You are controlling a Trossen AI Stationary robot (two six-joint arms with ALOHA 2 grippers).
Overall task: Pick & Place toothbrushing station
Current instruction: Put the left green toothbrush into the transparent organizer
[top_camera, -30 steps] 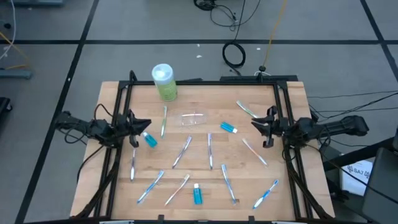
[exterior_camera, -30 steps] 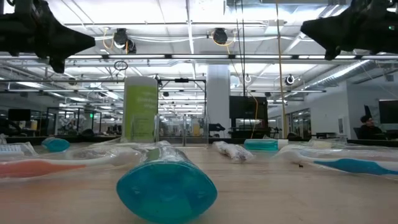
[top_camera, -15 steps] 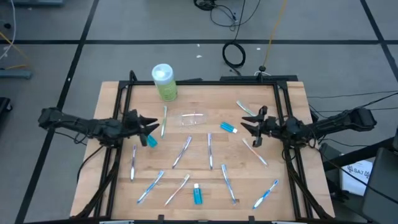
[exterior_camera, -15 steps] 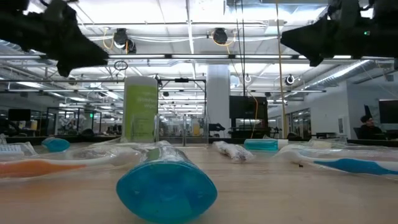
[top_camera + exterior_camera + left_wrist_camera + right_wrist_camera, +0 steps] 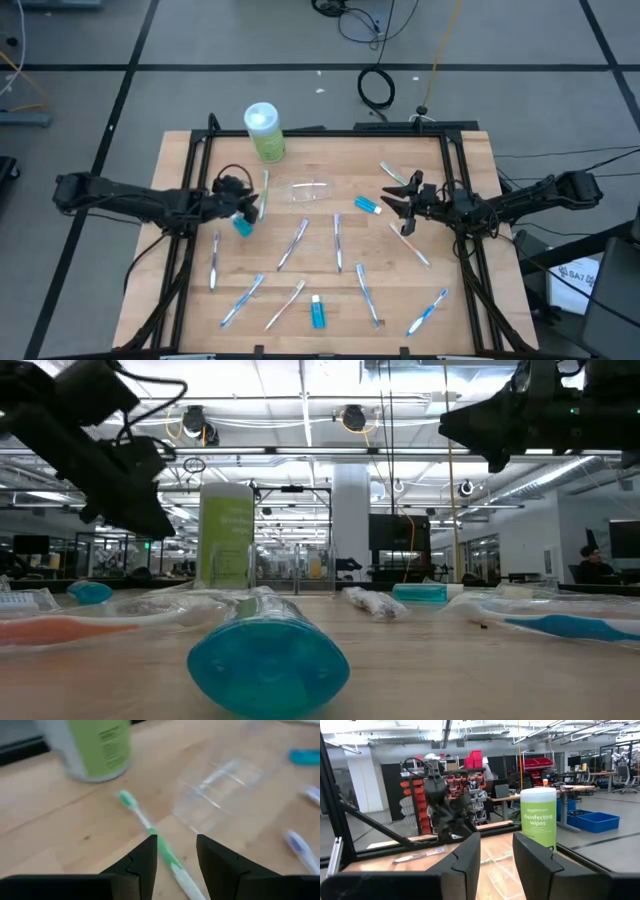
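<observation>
I should keep lowering my left gripper until its open fingers are on either side of the handle point(image 5: 263, 203), then close them. The green toothbrush's handle point(image 5: 169, 856) runs lengthwise between those fingers, clear of the cup.
Several toothbrushes lie flat on the wooden table point(image 5: 330, 150), among them a green one point(image 5: 263, 193) point(image 5: 142, 820). A clear cup point(image 5: 312, 190) point(image 5: 220, 790) lies on its side near the middle. My left gripper point(image 5: 255, 205) point(image 5: 175, 842) hangs open, tipped down, just above the green toothbrush's handle, which shows through the gap between its fingers. My right gripper point(image 5: 398, 203) point(image 5: 496, 840) is open and raised over the table's right part, pointing toward the left arm, with nothing between its fingers.
A green wipes canister point(image 5: 265, 132) point(image 5: 538, 817) stands at the far left. Blue toothpaste tubes point(image 5: 368, 206) lie at the left point(image 5: 241, 226), near the right gripper and at the near edge point(image 5: 318, 313) point(image 5: 268, 660). Black frame rails point(image 5: 200, 160) run along both table sides.
My left gripper has reached from the left rail toward the table's middle, tipped downward and sunk over the green toothbrush, and its fingers have parted. My right gripper has moved from the right rail toward the table's middle, staying raised.
</observation>
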